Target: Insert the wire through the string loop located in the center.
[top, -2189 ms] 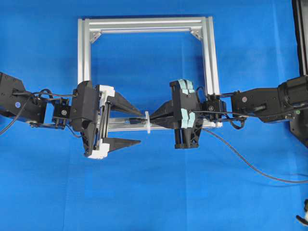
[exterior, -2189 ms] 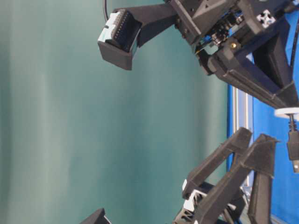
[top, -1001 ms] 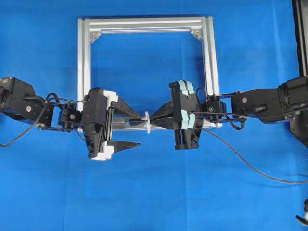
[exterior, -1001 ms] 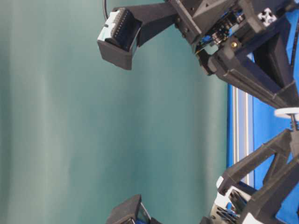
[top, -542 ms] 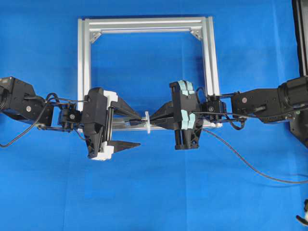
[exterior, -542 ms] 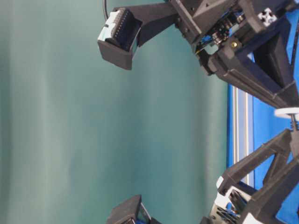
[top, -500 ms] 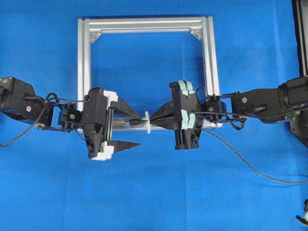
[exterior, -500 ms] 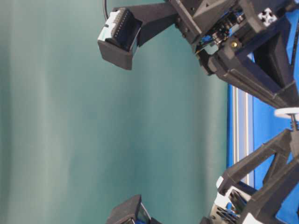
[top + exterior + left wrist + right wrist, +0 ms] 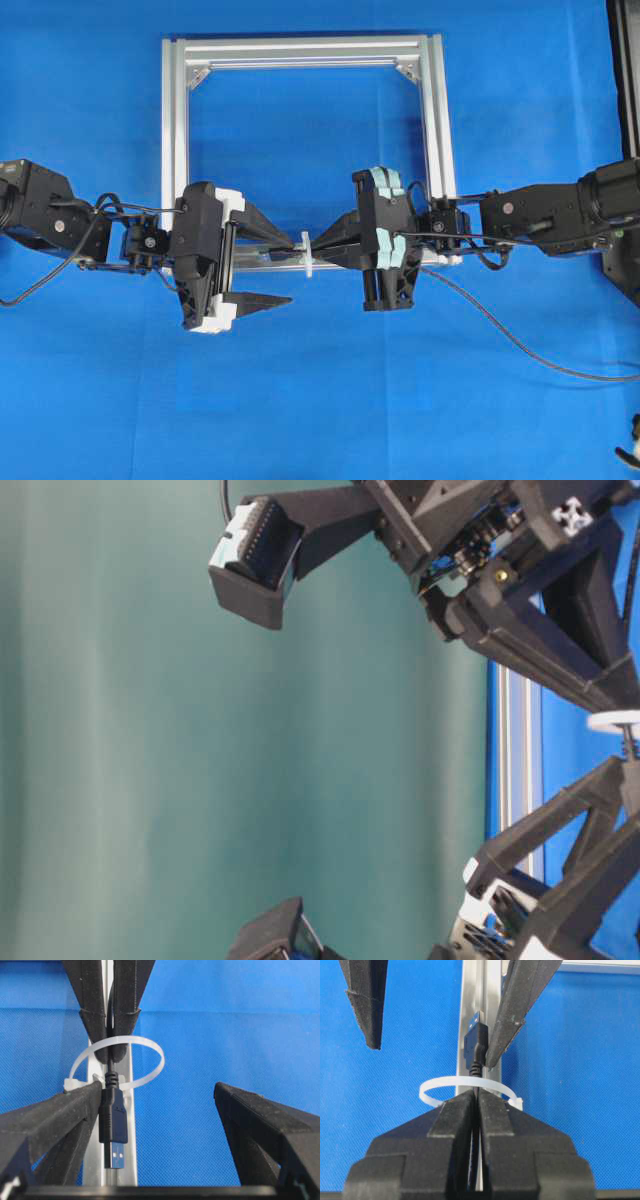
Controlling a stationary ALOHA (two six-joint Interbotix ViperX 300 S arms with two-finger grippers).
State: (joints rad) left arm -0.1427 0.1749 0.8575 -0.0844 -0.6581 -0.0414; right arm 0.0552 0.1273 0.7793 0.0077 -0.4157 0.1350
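The zip tie loop is wide open around the thin wire. The wire will slip through and leave the loop standing when I pull the plug.
The zip tie loop is a small white plastic band standing on the front bar of the aluminium frame. The wire trails in from the right. Its black plug has come through the loop and sticks out on the left side. My right gripper is shut on the wire just behind the loop, plug ahead of it. My left gripper is open. The plug lies beside its left finger, and the other finger stands well apart. From overhead both grippers meet at the loop.
The square silver frame lies on a blue cloth, with its front bar running under both grippers. A black post stands at the right edge. A small dark object lies at the bottom right corner.
Since the earliest frames my left gripper has stayed in place at the loop, still open. Over the last second nothing has visibly moved.
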